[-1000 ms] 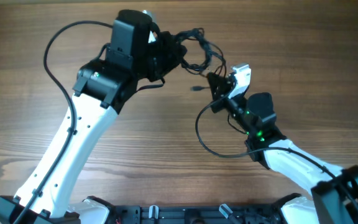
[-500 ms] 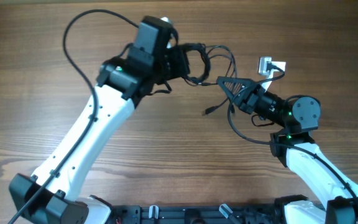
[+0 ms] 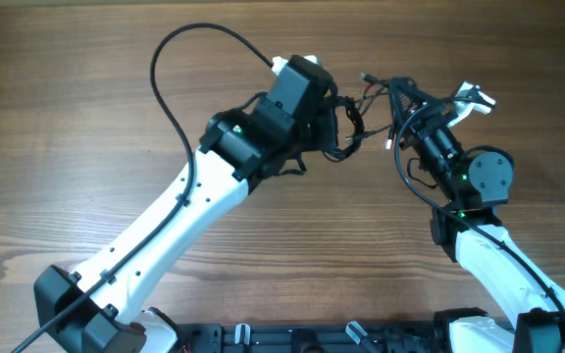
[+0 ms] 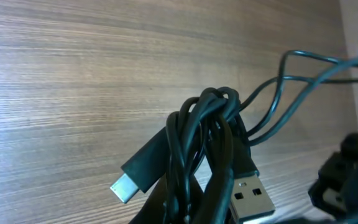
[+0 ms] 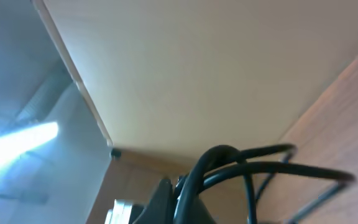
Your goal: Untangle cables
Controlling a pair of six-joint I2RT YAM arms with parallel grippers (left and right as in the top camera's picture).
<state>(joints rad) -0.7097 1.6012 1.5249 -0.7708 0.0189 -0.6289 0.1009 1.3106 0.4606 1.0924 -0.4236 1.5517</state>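
The cords are hanging in slack loops [image 4: 281, 79] between the knot and my right gripper, so next my left gripper pulls the knot [image 3: 351, 127] left and outward, away from my right gripper.
The cables [image 3: 373, 94] are a tangle of thin black cords hanging between my two grippers, above the back middle of the wooden table [image 3: 67, 147]. My left gripper [image 3: 339, 126] is shut on one side of the knot. In the left wrist view the knotted bundle [image 4: 207, 143] rises from the gripper [image 4: 197, 214], with a small silver plug tip [image 4: 125, 186] and a flat USB plug [image 4: 252, 198] sticking out. My right gripper [image 3: 407, 110] is shut on the other side. Its view shows looped cords [image 5: 241, 163] coming out of the gripper [image 5: 180, 208].
A thick black arm cable [image 3: 179, 59] arcs over the left arm [image 3: 194, 211]. The right arm [image 3: 479, 186] stands tilted up at the right. The arm bases [image 3: 292, 338] line the front edge. The right wrist view points up at a pale wall [image 5: 197, 68].
Both grippers have carried the tangle to the right. The left arm has stretched further right, and the right gripper has swung up and turned toward the far edge.
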